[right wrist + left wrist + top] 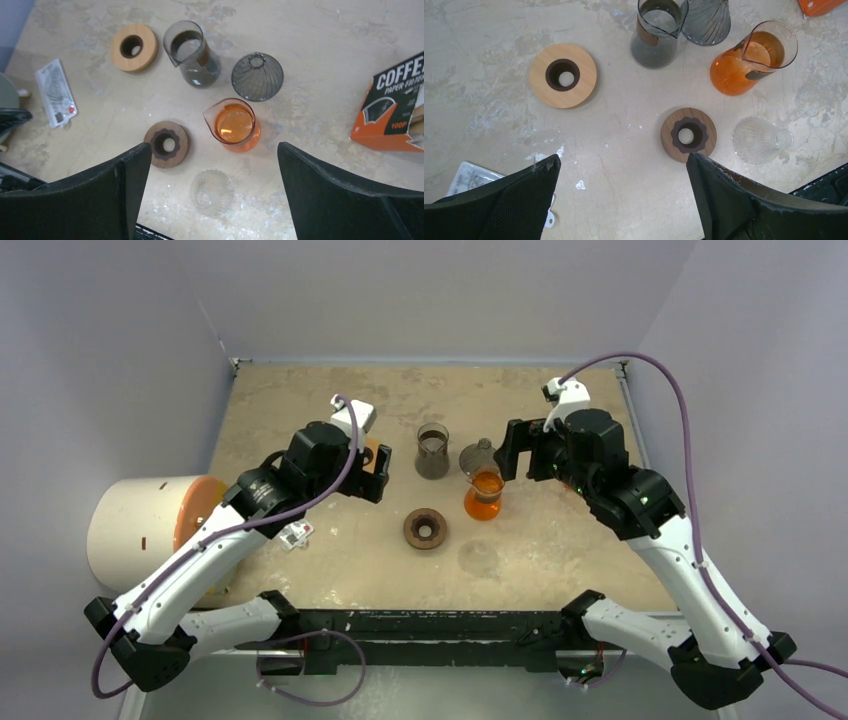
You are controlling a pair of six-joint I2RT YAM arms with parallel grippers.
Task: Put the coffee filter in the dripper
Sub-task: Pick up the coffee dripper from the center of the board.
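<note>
The clear glass cone (216,190) stands with its neck up, clear of the orange vessel, so my right gripper should carry on going toward the cone until the fingers are on both sides of that neck (202,199).
The dripper's clear ribbed glass cone (212,191) (758,140) (478,558) rests on the table near the front edge. It is apart from a dark brown wooden ring collar (166,144) (688,135) (426,528) to its left. No loose coffee filter shows. A black-and-orange filter packet (392,112) (819,5) lies at the right. My left gripper (623,162) (376,470) hovers open and empty above the table, left of the ring. My right gripper (214,150) (514,450) also hangs open and empty, high over the orange vessel and the glass cone.
An orange glass vessel (483,495) (234,124), a smoky-grey cup (432,450) (192,52) and a smoky ribbed cone (257,76) (706,20) stand mid-table. A light wooden ring (563,75) (133,47) and a small white packet (296,533) lie left. A white roll (140,530) sits beyond the table's left edge.
</note>
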